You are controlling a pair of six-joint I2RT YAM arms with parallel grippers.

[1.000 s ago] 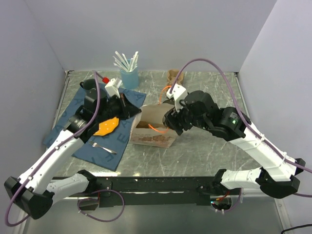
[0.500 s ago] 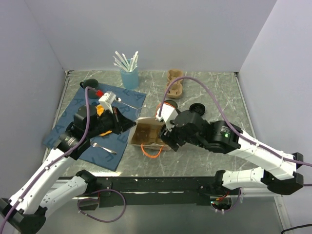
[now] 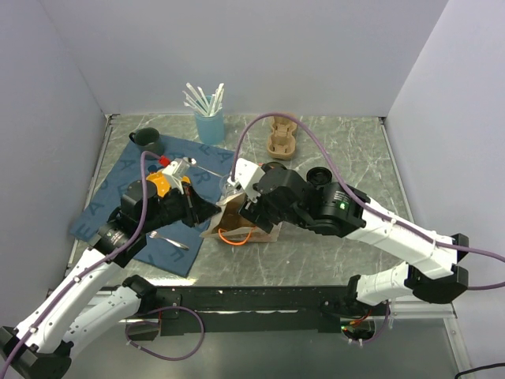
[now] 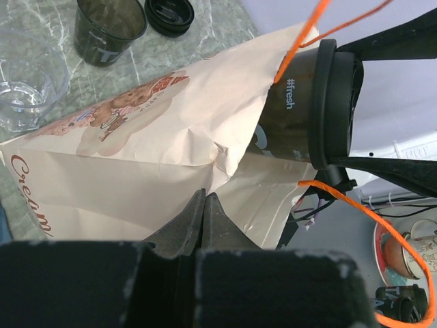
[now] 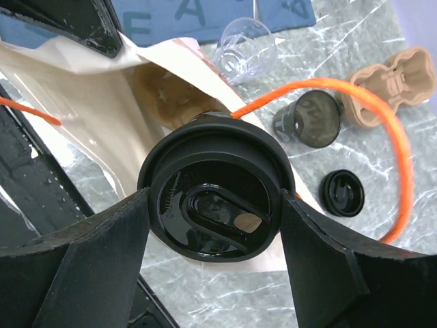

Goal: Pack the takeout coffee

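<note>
My left gripper should move the bag (image 4: 194,147) toward my right gripper, because the takeout coffee sits shallow in the paper bag's opening (image 4: 268,133). My right gripper should then push the coffee deeper.
The takeout coffee (image 5: 215,205), a black cup with a round black lid, sits between the fingers of my right gripper (image 5: 215,220), which is shut on it at the lid. In the left wrist view the takeout coffee (image 4: 300,102) lies sideways, its lower end tucked behind the open edge of a cream paper bag (image 4: 136,157). My left gripper (image 4: 205,199) is shut on that bag's edge. From above, the right gripper (image 3: 243,212) covers the cup at the mouth of the bag (image 3: 237,225), with the left gripper (image 3: 207,212) just left of it.
A clear glass (image 5: 246,44), an open dark cup (image 5: 314,119) and a loose black lid (image 5: 341,193) stand behind the bag. A cardboard cup carrier (image 3: 282,138), a blue cup of straws (image 3: 208,118), a dark green mug (image 3: 148,140) and a fork (image 3: 167,239) on a blue cloth (image 3: 102,209) lie around.
The bag has shifted left and nearer, held by the left gripper. The right arm has swung left after it, bringing the cup to the bag's mouth.
</note>
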